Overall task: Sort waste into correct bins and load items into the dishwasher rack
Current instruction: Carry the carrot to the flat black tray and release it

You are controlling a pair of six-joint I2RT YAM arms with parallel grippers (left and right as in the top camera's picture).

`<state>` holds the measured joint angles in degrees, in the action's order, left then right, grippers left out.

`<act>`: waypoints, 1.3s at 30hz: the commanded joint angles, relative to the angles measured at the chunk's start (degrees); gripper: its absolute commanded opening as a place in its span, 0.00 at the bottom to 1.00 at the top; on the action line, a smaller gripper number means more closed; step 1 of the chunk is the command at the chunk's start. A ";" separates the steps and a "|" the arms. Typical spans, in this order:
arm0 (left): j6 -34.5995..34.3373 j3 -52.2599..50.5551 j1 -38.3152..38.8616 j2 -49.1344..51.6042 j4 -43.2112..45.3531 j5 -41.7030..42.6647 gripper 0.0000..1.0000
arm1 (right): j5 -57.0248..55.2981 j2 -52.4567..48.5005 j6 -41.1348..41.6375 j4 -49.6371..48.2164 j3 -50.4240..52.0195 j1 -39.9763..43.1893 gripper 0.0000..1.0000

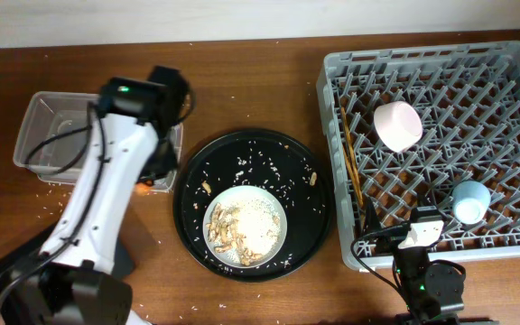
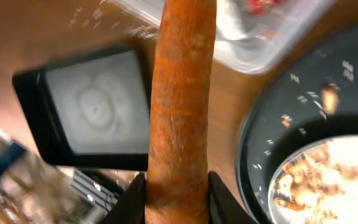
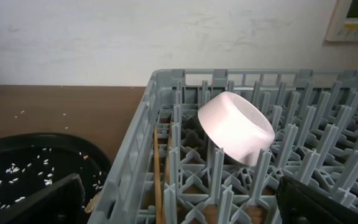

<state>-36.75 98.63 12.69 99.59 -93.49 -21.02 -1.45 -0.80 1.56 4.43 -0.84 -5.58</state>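
The flat black tray (image 2: 97, 104) is empty and open next to the orange carrot piece (image 2: 180, 99), so the robot's left gripper keeps going over the tray and lets go of the carrot.
My left gripper (image 2: 176, 194) is shut on the orange carrot piece (image 2: 182, 93) and holds it above the table between the flat black tray (image 2: 92, 112) and the clear tub (image 2: 253, 43). A bit of red wrapper (image 2: 260, 5) shows in the tub. In the overhead view the carrot (image 1: 143, 189) shows by the tub (image 1: 52, 135). The pale plate (image 1: 246, 226) holds rice and food scraps. The grey rack (image 1: 436, 144) holds the white bowl (image 1: 397, 125), the blue cup (image 1: 470, 200) and the chopsticks (image 1: 350, 162). My right gripper (image 3: 185, 205) is open over the rack's front left corner.
The plate sits on a large round black tray (image 1: 197, 194) strewn with rice grains. Loose rice lies on the wooden table around the tub. The left arm (image 1: 106, 181) covers the flat black tray in the overhead view.
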 commanded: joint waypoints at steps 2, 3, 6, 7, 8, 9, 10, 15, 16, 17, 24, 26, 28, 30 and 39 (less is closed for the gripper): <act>-7.61 -10.51 -7.06 -5.51 5.79 1.92 0.04 | 0.15 0.44 0.59 0.07 0.52 0.42 0.98; -7.61 -13.81 -8.98 -6.58 7.93 2.95 0.04 | 0.13 0.44 0.59 0.07 0.52 0.42 0.98; -9.22 -21.22 -15.08 -9.14 11.78 4.24 0.03 | 0.13 0.44 0.59 0.07 0.52 0.42 0.98; -9.35 -23.41 -17.55 -10.05 13.03 4.52 0.03 | 0.13 0.44 0.59 0.07 0.52 0.42 0.98; -9.35 -24.96 -19.63 -10.80 13.99 4.83 0.03 | 0.13 0.44 0.59 0.07 0.52 0.42 0.98; -9.51 -26.43 -21.70 -11.52 14.88 5.18 0.03 | 0.13 0.44 0.59 0.07 0.52 0.42 0.98; -9.53 -28.11 -24.17 -12.28 16.33 5.49 0.03 | 0.13 0.44 0.59 0.07 0.52 0.42 0.99; -9.53 -36.06 -33.22 -12.98 25.83 11.69 0.04 | 0.15 0.44 0.59 0.07 0.52 0.42 0.98; -9.53 -37.51 -34.25 -12.98 27.63 12.09 0.04 | 0.13 0.44 0.61 0.07 0.52 0.42 0.98; -9.55 -39.47 -35.60 -12.98 29.97 12.66 0.13 | 0.13 0.44 0.59 0.07 0.52 0.42 0.98; -9.38 -41.00 -41.09 -13.42 31.08 21.00 0.58 | 0.13 0.44 0.59 0.07 0.52 0.42 0.98; -6.49 -39.34 -41.13 -14.12 30.86 24.72 0.58 | 0.13 0.44 0.59 0.07 0.52 0.42 0.98; -3.06 -36.96 -40.41 -15.43 30.82 30.95 0.58 | 0.13 0.44 0.59 0.07 0.52 0.42 0.98; 2.23 -33.90 -37.22 -16.98 31.41 38.75 0.58 | 0.13 0.44 0.59 0.07 0.52 0.42 0.98; 24.50 -28.50 -1.97 -16.17 38.47 26.47 0.66 | 0.13 0.44 0.59 0.07 0.52 0.42 0.98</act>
<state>-22.61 69.82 -0.36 82.76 -55.79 12.34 -1.43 -0.80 1.52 4.43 -0.84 -5.58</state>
